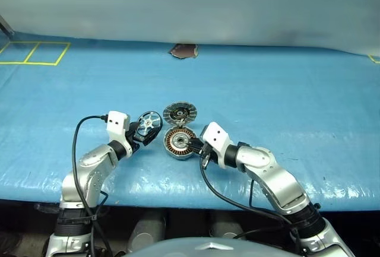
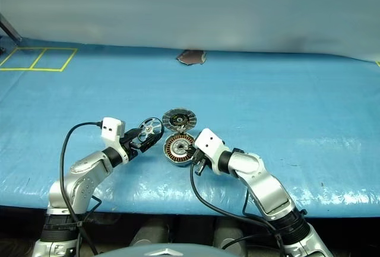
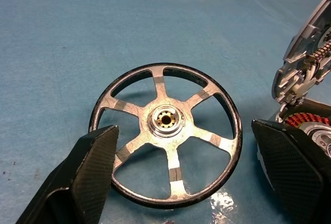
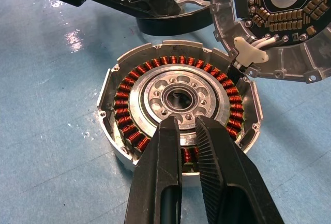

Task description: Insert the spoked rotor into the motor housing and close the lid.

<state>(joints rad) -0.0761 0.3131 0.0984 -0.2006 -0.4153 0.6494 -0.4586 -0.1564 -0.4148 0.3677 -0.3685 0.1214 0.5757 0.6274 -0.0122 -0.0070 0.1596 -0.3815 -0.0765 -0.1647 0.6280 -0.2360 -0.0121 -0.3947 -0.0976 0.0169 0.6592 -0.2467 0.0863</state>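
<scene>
My left gripper's fingers straddle the spoked rotor's dark rim, which must go inside the motor housing, so my left gripper should grip the rotor's central hub before lifting.
The spoked rotor, a shiny wheel with a dark rim, sits on the blue mat between the fingers of my left gripper. That gripper is open; one finger is at the rim and the other stands apart from it. Just to its right lies the motor housing, its copper windings ringing a metal bearing. The lid stands tilted up from the housing's far edge, with its inner face showing. My right gripper is shut, its tips over the housing's inner plate near the front windings.
A blue mat covers the table, and its front edge runs beneath my arms. A brown torn patch lies at the back centre. Yellow tape squares mark the far left. Black cables loop from both wrists.
</scene>
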